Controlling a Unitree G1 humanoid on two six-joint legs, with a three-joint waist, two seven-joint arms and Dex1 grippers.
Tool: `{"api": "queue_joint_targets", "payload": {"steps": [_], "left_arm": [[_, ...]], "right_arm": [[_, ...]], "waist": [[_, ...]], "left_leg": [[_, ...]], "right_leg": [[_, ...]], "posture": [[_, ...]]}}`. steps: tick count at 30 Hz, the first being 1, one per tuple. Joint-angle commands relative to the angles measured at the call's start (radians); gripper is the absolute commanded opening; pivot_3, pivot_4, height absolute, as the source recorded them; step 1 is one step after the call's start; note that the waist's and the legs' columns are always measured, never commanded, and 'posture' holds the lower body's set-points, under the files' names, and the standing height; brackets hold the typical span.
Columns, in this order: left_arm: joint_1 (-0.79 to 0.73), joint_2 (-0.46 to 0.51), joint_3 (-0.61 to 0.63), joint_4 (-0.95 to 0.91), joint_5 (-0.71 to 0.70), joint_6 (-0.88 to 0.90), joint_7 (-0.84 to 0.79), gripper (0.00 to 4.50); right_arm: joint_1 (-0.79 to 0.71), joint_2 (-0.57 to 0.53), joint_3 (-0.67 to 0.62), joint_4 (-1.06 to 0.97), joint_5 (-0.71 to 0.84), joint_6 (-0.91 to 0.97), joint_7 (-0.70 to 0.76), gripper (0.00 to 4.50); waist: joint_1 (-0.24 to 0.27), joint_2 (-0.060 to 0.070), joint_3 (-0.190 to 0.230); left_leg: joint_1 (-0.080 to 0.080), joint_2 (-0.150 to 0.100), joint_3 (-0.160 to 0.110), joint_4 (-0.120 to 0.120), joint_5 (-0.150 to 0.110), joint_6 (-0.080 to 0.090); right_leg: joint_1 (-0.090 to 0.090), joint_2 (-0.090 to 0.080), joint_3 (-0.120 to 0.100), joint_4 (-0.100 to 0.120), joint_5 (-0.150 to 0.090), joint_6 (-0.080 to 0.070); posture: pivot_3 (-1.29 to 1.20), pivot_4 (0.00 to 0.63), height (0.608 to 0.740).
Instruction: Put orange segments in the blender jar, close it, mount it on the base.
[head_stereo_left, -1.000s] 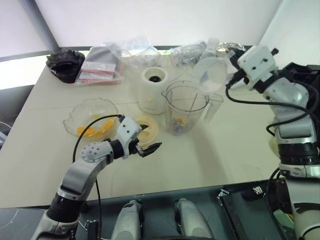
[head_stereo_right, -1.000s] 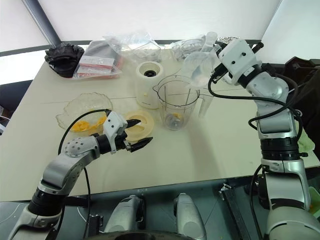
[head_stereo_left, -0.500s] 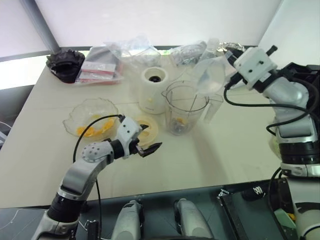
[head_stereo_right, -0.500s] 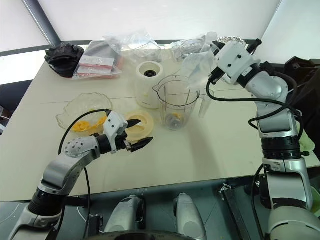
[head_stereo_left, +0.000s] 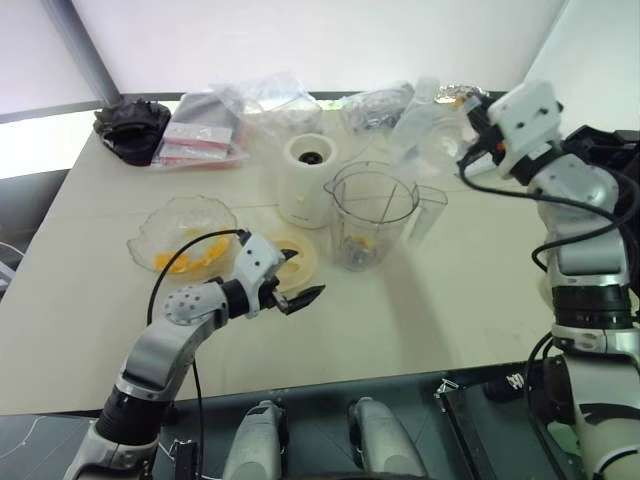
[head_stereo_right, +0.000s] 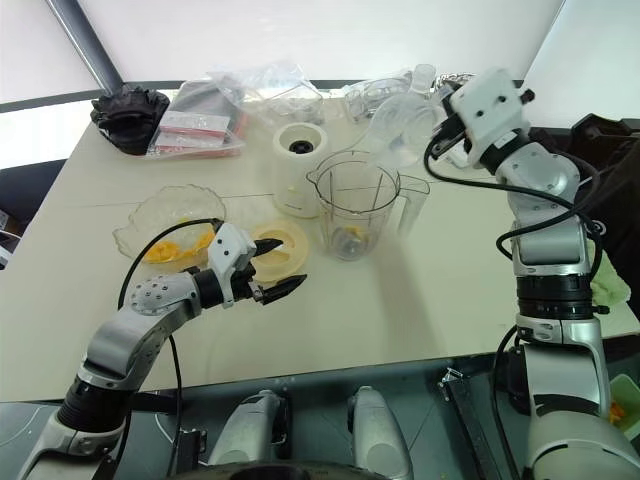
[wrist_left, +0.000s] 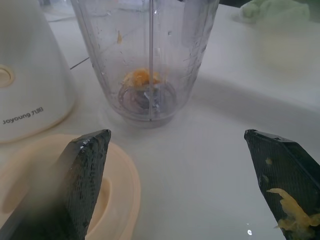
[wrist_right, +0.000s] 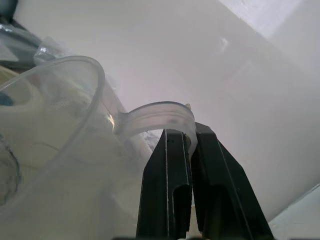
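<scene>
The clear cup's handle (wrist_right: 161, 116) is held in shut fingers and the tabletop (head_stereo_left: 500, 248) beside the green towel is open, so my right gripper should keep carrying the cup until it stands there.
The blender jar (head_stereo_left: 372, 215) stands upright and uncovered mid-table, with an orange segment (wrist_left: 141, 77) on its blade hub. Behind and left of it sits the cream base (head_stereo_left: 308, 178). A flat cream lid (head_stereo_left: 295, 258) lies in front of the base. My left gripper (head_stereo_left: 300, 277) hovers open just over the lid's near edge, nothing between its fingers, with pulp stuck on one pad (wrist_left: 287, 210). More orange segments (head_stereo_left: 185, 262) lie in the glass bowl (head_stereo_left: 150, 225). My right gripper (wrist_right: 191, 135) is raised behind and right of the jar, shut on the curved handle of a clear plastic jug (head_stereo_right: 395, 130).
Clear plastic bags (head_stereo_left: 265, 100), red-and-white packets (head_stereo_left: 195, 140) and a black crumpled thing (head_stereo_left: 132, 125) line the table's back. The dark table edge (head_stereo_left: 330, 385) runs along the front. Bare tabletop (head_stereo_left: 470, 300) lies right of the jar.
My right hand has swung to the right and rolled, carrying the clear jug away from the jar's mouth. The left arm has stayed still.
</scene>
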Motion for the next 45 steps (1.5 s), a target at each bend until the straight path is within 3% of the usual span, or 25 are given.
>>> {"api": "queue_joint_targets", "payload": {"steps": [1, 8, 12, 15, 22, 45], "left_arm": [[-0.006, 0.005, -0.002, -0.025, 0.002, -0.017, -0.007, 4.5], [-0.015, 0.006, -0.004, -0.007, 0.007, -0.026, -0.019, 4.5], [-0.013, 0.005, -0.005, -0.005, 0.009, -0.028, -0.023, 4.5], [-0.011, 0.004, -0.006, -0.007, 0.01, -0.028, -0.023, 4.5], [0.002, 0.008, -0.001, -0.022, 0.01, -0.02, -0.019, 4.5], [0.024, 0.023, 0.006, -0.053, 0.004, -0.005, -0.014, 4.5]], "right_arm": [[-0.057, 0.01, -0.095, -0.053, 0.089, 0.12, -0.057, 0.06], [-0.094, 0.09, -0.284, -0.05, 0.273, 0.376, -0.221, 0.06], [-0.081, 0.123, -0.379, -0.021, 0.326, 0.418, -0.325, 0.06], [-0.055, 0.148, -0.452, 0.032, 0.342, 0.391, -0.412, 0.06], [0.049, 0.174, -0.507, 0.147, 0.34, 0.228, -0.461, 0.06], [0.15, 0.158, -0.474, 0.55, 0.294, -0.103, -0.486, 0.06]], "waist": [[-0.001, 0.0, 0.0], [-0.002, 0.0, 0.0], [-0.001, 0.0, 0.0], [-0.001, 0.0, 0.0], [-0.007, 0.001, 0.0], [-0.007, 0.001, 0.0]], "left_leg": [[0.0, 0.0, 0.0, 0.0, 0.0, 0.0], [0.0, 0.0, 0.0, 0.0, 0.0, 0.0], [0.0, 0.0, 0.0, 0.0, 0.0, 0.0], [0.0, 0.0, 0.0, 0.0, 0.0, 0.0], [0.0, -0.001, 0.001, -0.001, 0.0, 0.0], [0.0, 0.0, 0.001, -0.001, 0.0, 0.0]], "right_leg": [[0.0, 0.0, 0.0, 0.0, 0.0, 0.0], [0.0, 0.0, 0.0, 0.0, 0.0, 0.0], [0.0, 0.0, 0.0, 0.0, 0.0, 0.0], [0.0, 0.0, 0.0, 0.0, 0.0, 0.0], [0.0, 0.0, 0.0, -0.001, 0.0, 0.0], [0.0, 0.002, 0.0, 0.0, 0.0, 0.0]], "posture": [[0.0, 0.15, 0.74], [0.0, 0.15, 0.74], [0.0, 0.15, 0.74], [0.0, 0.15, 0.74], [0.0, 0.15, 0.74], [0.0, 0.15, 0.74]]}}
